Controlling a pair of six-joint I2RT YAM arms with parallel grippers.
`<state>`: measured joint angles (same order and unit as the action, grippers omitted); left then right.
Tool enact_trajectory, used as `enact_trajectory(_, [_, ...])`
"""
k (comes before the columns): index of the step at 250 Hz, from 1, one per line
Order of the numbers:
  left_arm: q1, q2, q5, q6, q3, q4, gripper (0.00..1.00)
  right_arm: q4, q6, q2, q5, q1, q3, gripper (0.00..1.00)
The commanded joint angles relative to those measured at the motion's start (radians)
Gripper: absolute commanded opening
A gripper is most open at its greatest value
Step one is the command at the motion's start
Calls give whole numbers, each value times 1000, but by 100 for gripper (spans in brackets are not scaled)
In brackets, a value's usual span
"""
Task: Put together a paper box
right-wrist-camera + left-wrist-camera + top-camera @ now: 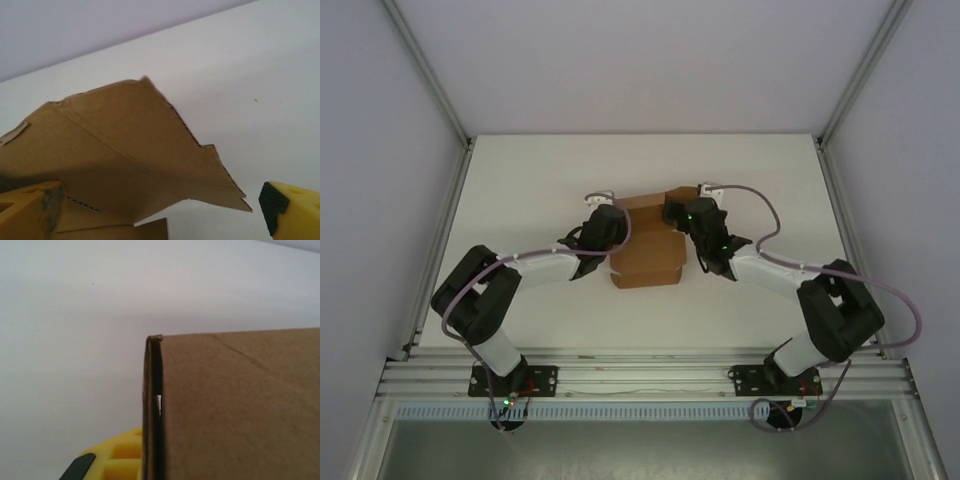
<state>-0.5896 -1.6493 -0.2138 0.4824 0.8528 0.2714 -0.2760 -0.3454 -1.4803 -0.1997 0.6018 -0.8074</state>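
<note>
The jagged-edged flap [145, 142] spreads out past the far corner of the box, so the robot's right gripper should back away and fold the flap in along the box's side [679, 250].
The paper box [646, 246] is a brown cardboard piece, partly folded, lying mid-table between both arms. My left gripper [607, 226] is at its left edge. In the left wrist view a folded cardboard wall [152, 405] stands upright in the left gripper [152, 467], which is shut on it. One yellow finger [120, 460] shows beside the wall and the other is hidden behind the broad panel [240, 410]. My right gripper [678, 214] is at the box's far right corner. It stands open [160, 215], its fingers [287, 210] wide apart, with a raised jagged-edged flap [130, 145] reaching across the gap.
The white table [520, 180] extends on all sides of the box. Aluminium frame posts [440, 215] run along both sides, and a rail [640, 375] carrying the arm bases lies at the near edge. Pale walls close the back.
</note>
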Motion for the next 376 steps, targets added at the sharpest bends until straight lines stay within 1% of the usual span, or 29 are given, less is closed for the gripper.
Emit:
enact_trajectory(1, [-7,52,2,29,39,-32,0,34,-23,110,-34,3,34,100])
enact_trajectory(32, [-7,88,19,16,42,-53,0,75,-37,247,16,-13,133,100])
enact_trajectory(49, [-7,104,11,4,42,-64,0,152,-39,319,10,-31,163,100])
enact_trajectory(71, [-7,116,-1,5,38,-65,0,257,-18,376,30,-56,178,100])
enact_trajectory(90, [-7,120,6,4,40,-67,0,294,-12,392,30,-69,189,100])
enact_trajectory(110, [-7,120,19,8,43,-68,0,263,-10,386,32,-81,205,100])
enact_trajectory(150, [-6,117,36,24,43,-67,0,115,-3,333,48,-94,204,100])
enact_trajectory(184, [-7,123,51,29,46,-70,0,31,39,228,80,-96,160,100])
enact_trajectory(261, [-7,98,68,38,47,-64,0,-54,53,60,278,-94,62,100])
enact_trajectory(294, [-7,96,72,45,53,-64,0,-35,57,2,313,-92,39,100])
enact_trajectory(307, [-7,97,72,44,57,-66,0,-27,57,-14,289,-87,34,100])
enact_trajectory(340, [-7,104,40,40,58,-79,0,33,66,6,182,-81,38,100])
enact_trajectory(376, [-1,100,7,15,56,-99,0,109,81,147,200,-82,76,100])
